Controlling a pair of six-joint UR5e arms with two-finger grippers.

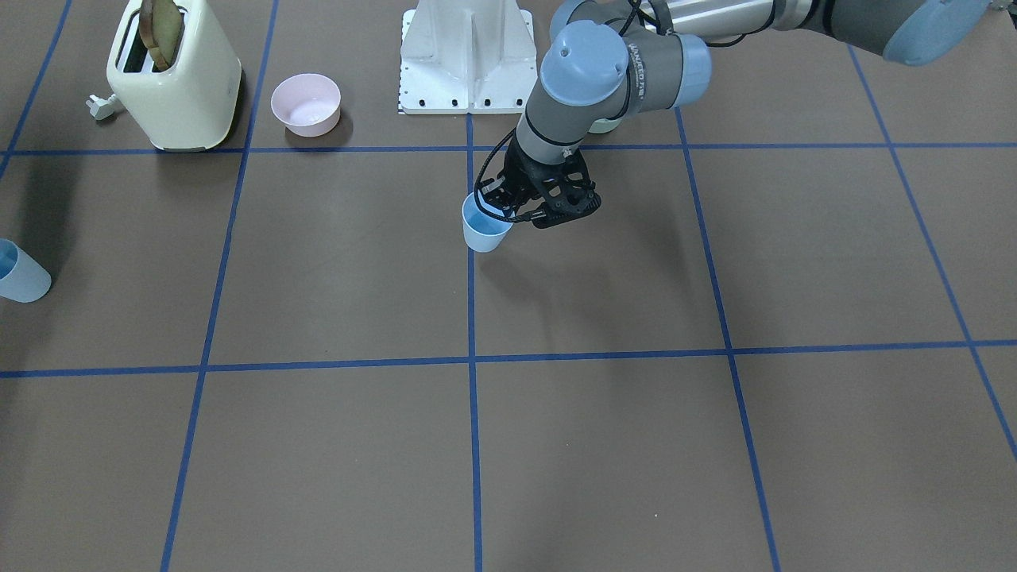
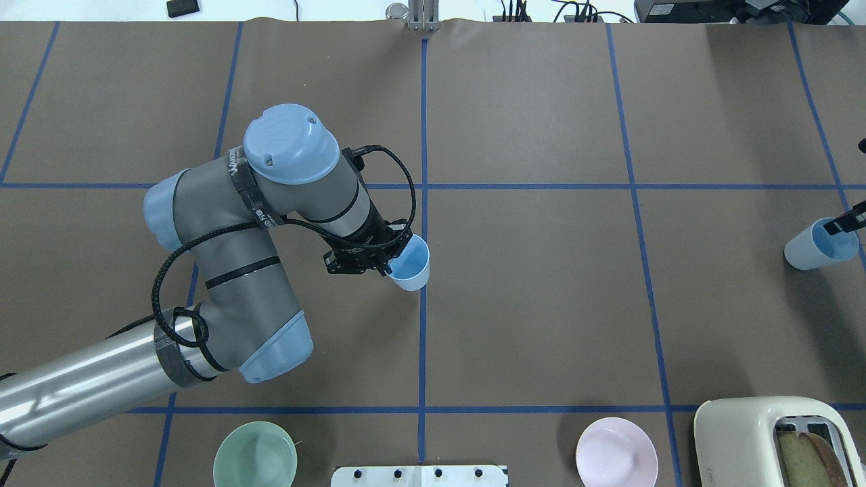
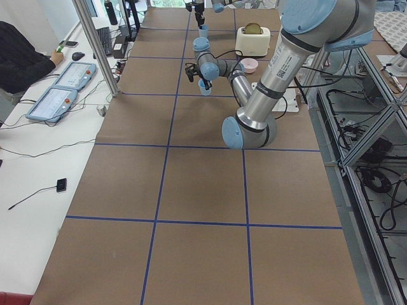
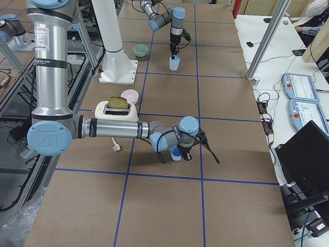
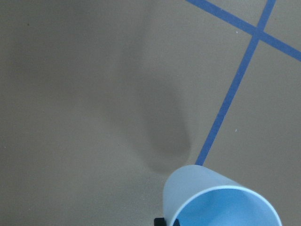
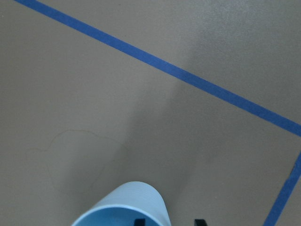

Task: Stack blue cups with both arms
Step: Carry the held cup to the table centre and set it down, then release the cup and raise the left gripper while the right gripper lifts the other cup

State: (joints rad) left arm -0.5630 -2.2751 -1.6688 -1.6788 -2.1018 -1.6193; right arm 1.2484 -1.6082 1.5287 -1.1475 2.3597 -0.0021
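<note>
My gripper will lower the other blue cup (image 1: 23, 272), and that cup will sink in almost to its rim because the middle blue cup gets wider toward its opening (image 1: 485, 215).
One blue cup (image 2: 413, 265) stands near the table's middle, on a blue tape line. My left gripper (image 2: 387, 260) is shut on its rim, one finger outside the wall; the same cup shows in the front view (image 1: 485, 232) and the left wrist view (image 5: 221, 202). I cannot tell whether it is lifted. The second blue cup (image 2: 815, 245) stands at the front view (image 1: 20, 272)'s left edge. My right gripper (image 6: 169, 221) is open, its jaws astride that cup's wall (image 6: 124, 207), one finger over the rim.
A cream toaster (image 1: 179, 83) with a slice of bread and a pink bowl (image 1: 306, 103) stand near the white base mount (image 1: 467, 59). A green bowl (image 2: 256, 454) sits near the base under the left arm. Blue tape lines grid the brown table.
</note>
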